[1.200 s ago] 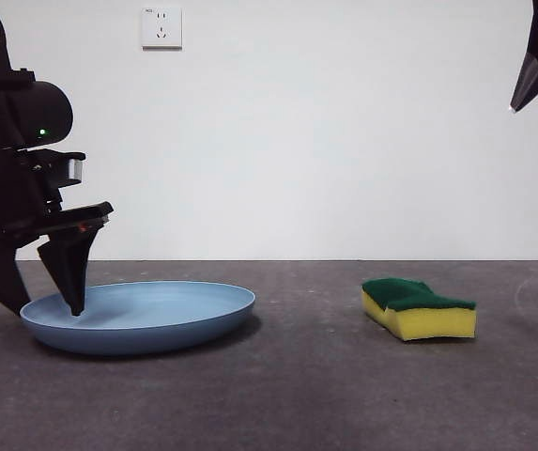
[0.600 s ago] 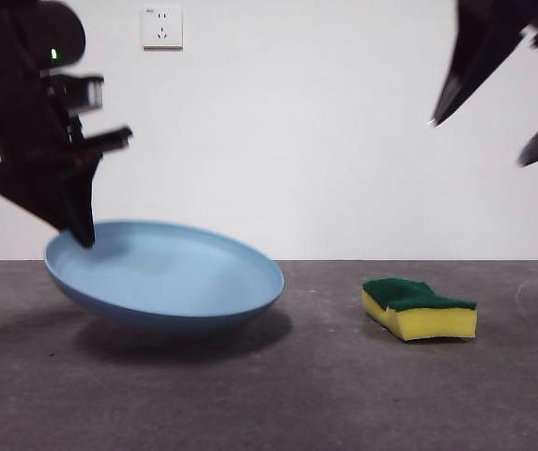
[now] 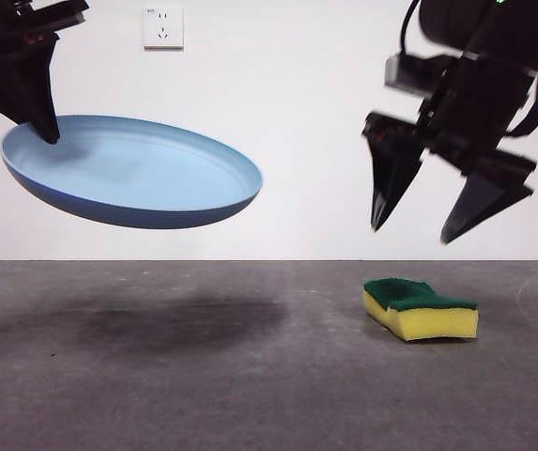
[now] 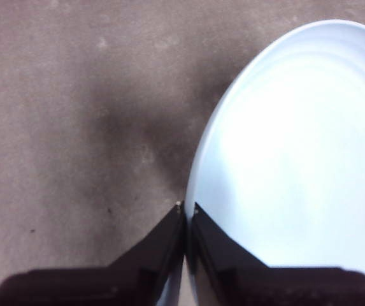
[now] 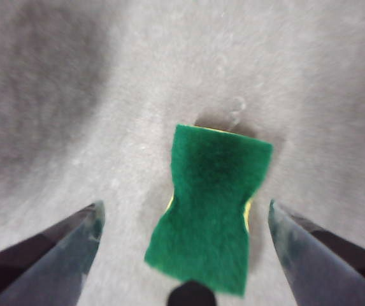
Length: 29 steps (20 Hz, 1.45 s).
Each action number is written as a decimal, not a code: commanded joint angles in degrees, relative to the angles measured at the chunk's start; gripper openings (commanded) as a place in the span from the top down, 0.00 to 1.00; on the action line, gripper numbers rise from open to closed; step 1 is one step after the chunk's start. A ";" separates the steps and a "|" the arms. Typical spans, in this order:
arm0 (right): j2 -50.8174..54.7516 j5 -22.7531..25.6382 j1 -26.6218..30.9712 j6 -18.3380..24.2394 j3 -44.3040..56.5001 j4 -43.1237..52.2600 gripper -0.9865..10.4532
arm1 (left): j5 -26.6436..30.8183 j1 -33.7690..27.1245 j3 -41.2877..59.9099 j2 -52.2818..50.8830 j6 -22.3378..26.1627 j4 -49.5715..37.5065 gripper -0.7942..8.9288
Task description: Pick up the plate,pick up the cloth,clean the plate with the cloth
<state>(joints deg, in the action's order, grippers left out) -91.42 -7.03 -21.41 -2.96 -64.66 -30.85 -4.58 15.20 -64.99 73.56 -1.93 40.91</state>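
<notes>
The yellow sponge (image 3: 433,323) has a green top that dips and gets narrow at its waist (image 3: 409,295), so the sponge will squeeze thin there and spread out at its ends when I lift it.
My left gripper (image 3: 45,132) is shut on the rim of the light blue plate (image 3: 137,174) and holds it tilted, high above the table at the left. In the left wrist view the jaws pinch the plate (image 4: 297,146) at its edge, and the gripper (image 4: 186,207) shows closed on it. The cloth, a yellow sponge with a green top (image 3: 419,307), lies on the table at the right. My right gripper (image 3: 411,233) is open and hangs above the sponge. In the right wrist view the sponge (image 5: 211,204) lies between the open jaws of the gripper (image 5: 183,213).
The dark grey table (image 3: 250,376) runs across the view, with the plate's shadow (image 3: 184,324) on it at left centre. A white wall with a socket (image 3: 162,26) stands behind.
My left gripper has lifted the plate from the table to high up at the left. My right gripper has come down from the top right corner to above the sponge, jaws open.
</notes>
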 commanded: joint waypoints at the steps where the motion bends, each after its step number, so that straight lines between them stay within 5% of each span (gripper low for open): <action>1: -3.41 0.17 -0.15 0.50 -0.39 1.11 0.54 | 0.02 0.24 0.00 -0.15 0.31 0.79 0.93; 11: -11.04 2.71 -0.28 1.11 -0.37 1.73 0.57 | 0.02 0.24 0.00 -0.15 0.33 1.16 0.93; 18: -11.19 2.99 -1.25 2.01 -0.37 1.75 0.93 | 0.00 0.24 0.00 -0.15 0.52 1.16 0.93; 26: -10.69 5.81 -1.55 2.62 -0.37 1.18 0.93 | 0.02 0.24 0.02 -0.15 0.57 1.14 0.93; 29: -6.80 1.55 -2.05 1.73 -0.39 1.20 0.93 | 0.09 0.24 0.02 0.31 0.52 -0.17 0.93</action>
<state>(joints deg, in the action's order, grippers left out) -99.26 -5.23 -23.33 -0.86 -65.08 -30.13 -4.56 15.20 -64.99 73.52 -1.89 41.28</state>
